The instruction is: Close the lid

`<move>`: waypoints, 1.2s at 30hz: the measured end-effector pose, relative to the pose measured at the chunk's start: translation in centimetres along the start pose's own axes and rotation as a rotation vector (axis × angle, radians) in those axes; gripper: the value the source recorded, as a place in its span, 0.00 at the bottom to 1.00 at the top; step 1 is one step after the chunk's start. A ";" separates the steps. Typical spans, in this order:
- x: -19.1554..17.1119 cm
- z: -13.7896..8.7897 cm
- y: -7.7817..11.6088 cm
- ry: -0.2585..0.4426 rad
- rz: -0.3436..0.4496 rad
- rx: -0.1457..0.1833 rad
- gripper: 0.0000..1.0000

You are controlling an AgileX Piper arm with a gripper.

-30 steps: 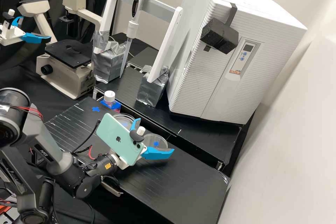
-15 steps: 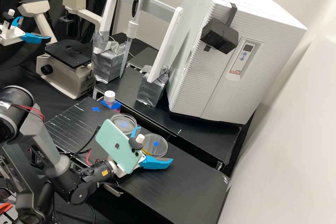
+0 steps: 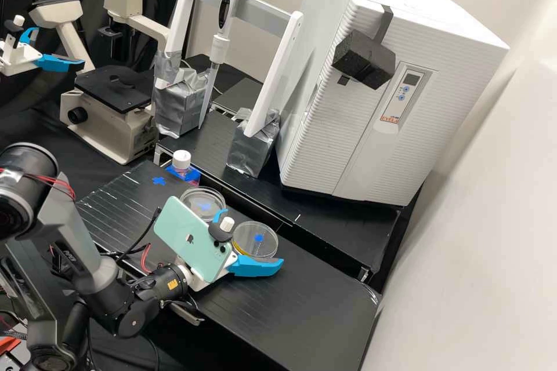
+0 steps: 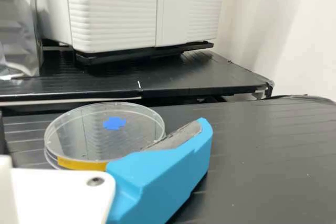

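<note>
I expect the blue mark point(image 3: 259, 238) to move along when I lift the lid, because the mark sits on the shiny flat top of the clear round lid point(image 3: 255, 240).
My gripper point(image 3: 253, 236) stands open low over the bench at the near side of a clear round dish point(image 3: 262, 248), its two blue fingers spread apart. In the wrist view the gripper point(image 4: 103, 129) has one blue finger beside and partly across the near edge of this dish point(image 4: 84, 129), which bears a yellow strip on its rim; a blue mark shows on or through it. Left of it in the high view lies another clear round piece point(image 3: 203, 197), also over a blue mark. Which piece is a lid, I cannot tell.
Behind the bench point(image 3: 301, 307) runs a raised black shelf point(image 3: 342, 223) with a white incubator point(image 3: 371, 127) and a pipette stand point(image 3: 284, 69) on it. A white-capped bottle point(image 3: 182, 161) stands behind the round pieces. The microscope point(image 3: 110, 122) is at the far left.
In the high view my gripper has shifted down and slightly left, with its fingers still apart. More of both clear round pieces shows behind it. Neither of them has visibly moved.
</note>
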 end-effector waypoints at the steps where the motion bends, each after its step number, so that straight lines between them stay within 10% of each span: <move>1: 0.0 0.0 -0.1 0.002 -0.003 0.000 1.00; 7: 0.1 0.1 -0.1 0.005 0.001 -0.005 1.00; 8: 0.1 0.2 -0.1 0.003 0.000 -0.005 0.00; 36: 0.0 0.6 0.3 -0.018 0.035 0.003 0.00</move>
